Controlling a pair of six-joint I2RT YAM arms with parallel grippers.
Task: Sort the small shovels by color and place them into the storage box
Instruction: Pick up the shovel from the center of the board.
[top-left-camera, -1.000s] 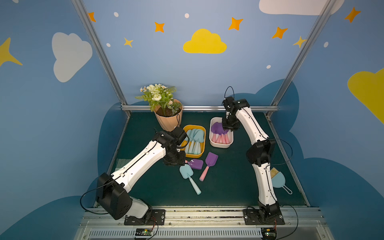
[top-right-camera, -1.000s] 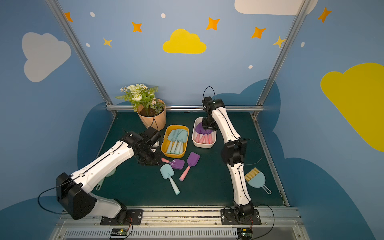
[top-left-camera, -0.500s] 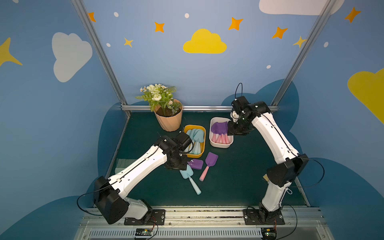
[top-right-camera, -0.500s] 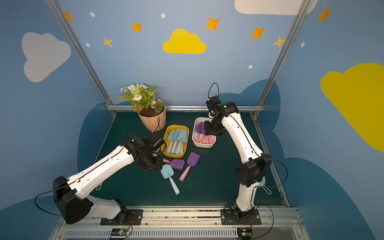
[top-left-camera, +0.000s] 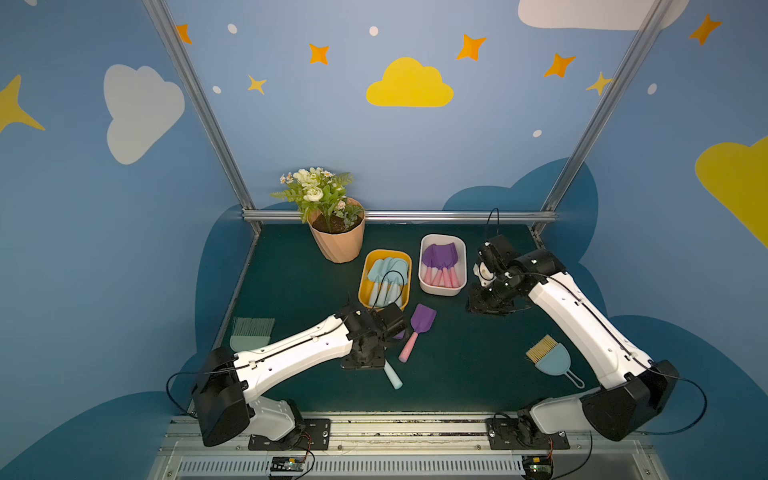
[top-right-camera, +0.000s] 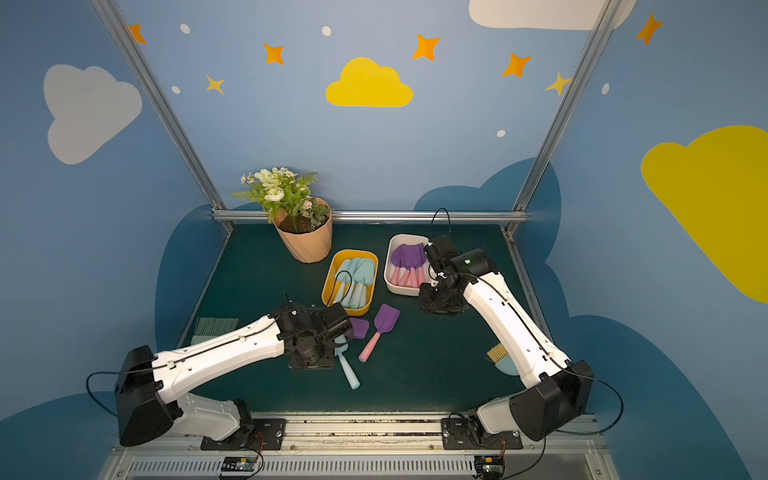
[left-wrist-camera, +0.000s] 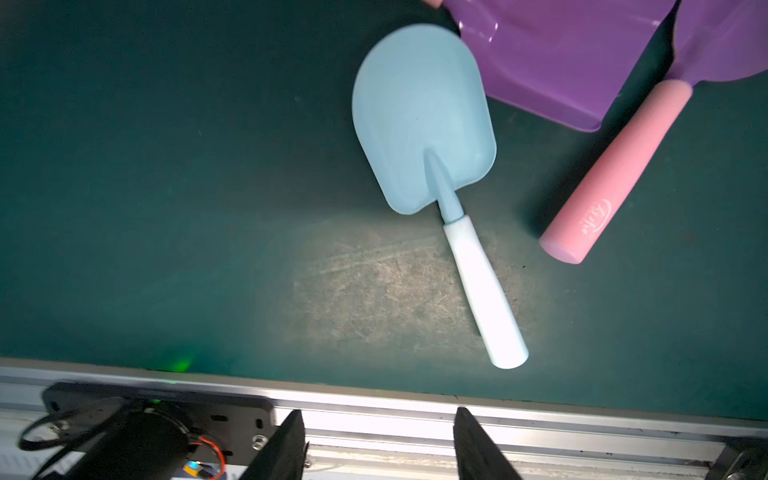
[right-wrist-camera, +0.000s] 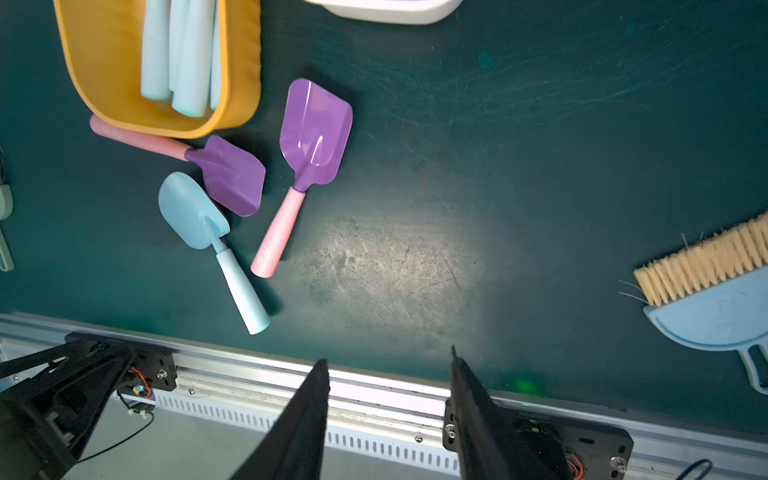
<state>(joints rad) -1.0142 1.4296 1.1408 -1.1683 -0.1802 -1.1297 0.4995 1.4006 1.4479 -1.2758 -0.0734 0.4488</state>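
The light blue shovel's pale handle (top-right-camera: 347, 368) is lying clear of the pink handle, so my left gripper keeps going down and closes near the pale handle's end (top-right-camera: 353, 384).
Three small shovels lie loose on the green mat. A light blue shovel (left-wrist-camera: 419, 120) with a pale handle (top-left-camera: 392, 376) lies under my left gripper (left-wrist-camera: 376, 415), which is open and empty above it. Beside it lie one purple shovel (top-left-camera: 422, 322) with a pink handle and a second purple shovel (right-wrist-camera: 232, 174) against the yellow box (top-left-camera: 365, 266). That box holds several blue shovels. The white box (top-left-camera: 442, 291) holds several purple ones. My right gripper (right-wrist-camera: 388, 357) is open and empty, to the right of the white box.
A potted plant (top-left-camera: 338, 245) stands at the back left of the boxes. A mint-green brush (top-left-camera: 251, 332) lies at the left edge, a blue brush with tan bristles (top-left-camera: 548, 359) at the right. An aluminium rail (top-left-camera: 374, 426) borders the mat's front.
My right arm has drawn back from over the white box to its right side. My left arm has moved from the yellow box toward the front, over the blue shovel.
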